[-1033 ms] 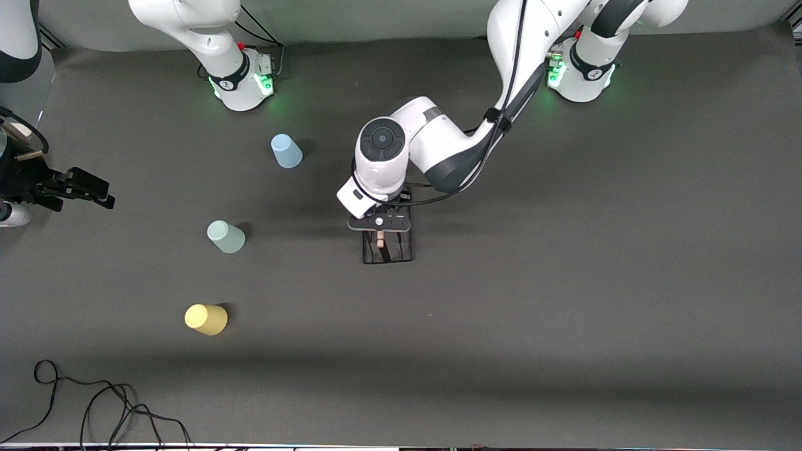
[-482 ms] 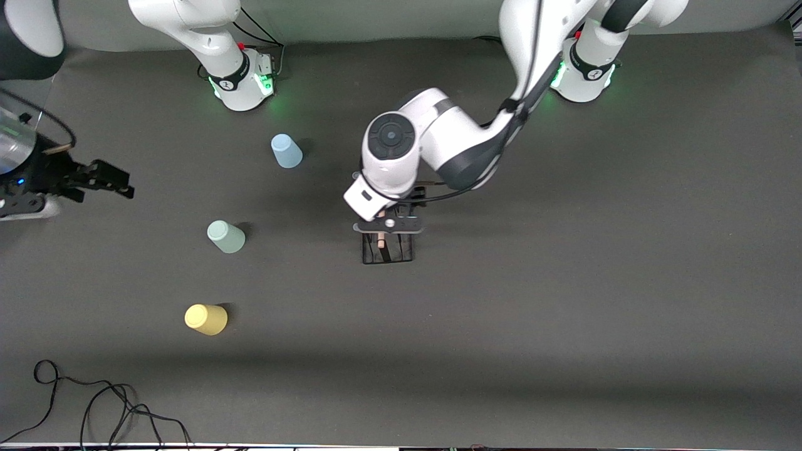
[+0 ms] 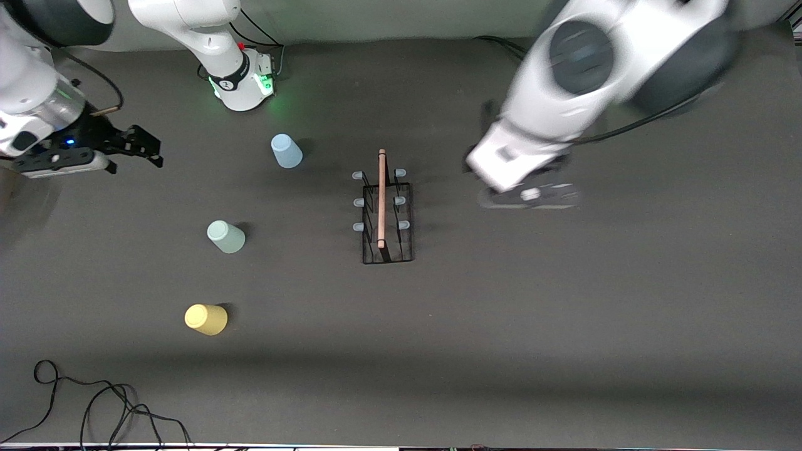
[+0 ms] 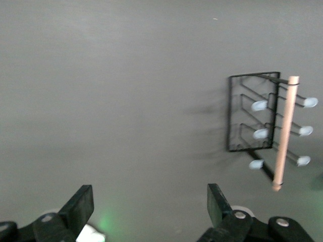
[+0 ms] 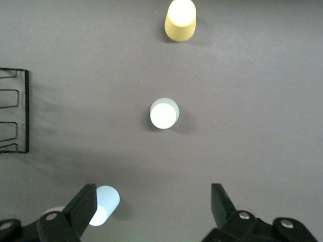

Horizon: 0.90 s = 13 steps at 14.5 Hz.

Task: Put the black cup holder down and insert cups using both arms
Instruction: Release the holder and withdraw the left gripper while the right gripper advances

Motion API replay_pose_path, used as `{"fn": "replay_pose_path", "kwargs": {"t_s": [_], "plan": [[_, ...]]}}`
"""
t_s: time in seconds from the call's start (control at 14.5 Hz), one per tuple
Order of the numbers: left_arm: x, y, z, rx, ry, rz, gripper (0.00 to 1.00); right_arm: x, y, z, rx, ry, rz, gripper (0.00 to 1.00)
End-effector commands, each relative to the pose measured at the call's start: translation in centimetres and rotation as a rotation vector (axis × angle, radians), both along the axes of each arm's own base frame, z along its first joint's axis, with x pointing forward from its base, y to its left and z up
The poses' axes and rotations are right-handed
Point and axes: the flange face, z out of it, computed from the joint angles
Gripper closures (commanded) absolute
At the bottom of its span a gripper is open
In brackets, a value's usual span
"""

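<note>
I expect the mint cup (image 3: 225, 236) to hang upside down over a peg when I lower it, because pale-tipped pegs (image 3: 358, 175) stick out of the black cup holder.
The black cup holder (image 3: 387, 250) stands on the mat in the middle of the table, its wooden rod handle (image 3: 381, 197) free. It also shows in the left wrist view (image 4: 229, 111). The light blue cup (image 3: 286, 151), the mint cup (image 3: 225, 237) and the yellow cup (image 3: 205, 319) stand upside down toward the right arm's end. My left gripper (image 3: 529, 195) is open and empty, up in the air beside the holder toward the left arm's end. My right gripper (image 3: 147, 149) is open and empty, high over the mat near the blue cup (image 5: 103, 204).
A black cable (image 3: 94, 407) lies coiled at the table's near edge at the right arm's end. The right wrist view looks down on the mint cup (image 5: 164, 114), the yellow cup (image 5: 180, 20) and one edge of the holder (image 5: 15, 111).
My left gripper has let go of the holder's handle, risen and swung toward the left arm's end. My right gripper has moved in from the table's edge toward the cups.
</note>
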Motion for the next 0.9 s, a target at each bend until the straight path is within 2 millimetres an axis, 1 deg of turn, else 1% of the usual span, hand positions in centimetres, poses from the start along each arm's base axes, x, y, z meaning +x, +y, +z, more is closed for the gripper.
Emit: {"fn": "replay_pose_path", "kwargs": {"t_s": [0.0,0.07,0.21,0.34,0.41,0.55,0.69,0.83], "plan": [[-0.2,7.0,2.7,0.006,0.021,-0.024,0.00,-0.5,-0.1,-4.4,0.001,-0.007,0.040,0.00],[0.0,10.1,3.7,0.004,0.017,-0.008,0.00,-0.3,-0.1,-6.2,0.000,-0.015,0.049,0.00],[0.8,16.7,4.8,-0.005,0.027,0.002,0.00,0.2,-0.1,-10.3,-0.003,-0.019,0.051,0.00],[1.4,22.7,4.3,-0.003,0.046,-0.029,0.00,1.2,-0.1,-14.0,-0.006,-0.016,0.049,0.00],[1.8,24.8,3.3,-0.001,0.055,-0.008,0.00,1.5,-0.1,-15.9,-0.007,-0.025,0.048,0.00],[2.8,26.9,0.4,0.021,0.047,0.020,0.00,1.9,-0.1,-19.2,-0.011,-0.051,0.047,0.00],[2.5,27.9,-2.4,0.030,0.028,0.034,0.00,2.3,0.3,-21.5,-0.013,-0.055,0.052,0.00],[1.9,27.8,-4.5,0.034,-0.001,0.031,0.00,2.9,0.6,-23.4,-0.015,-0.073,0.057,0.00]]}}
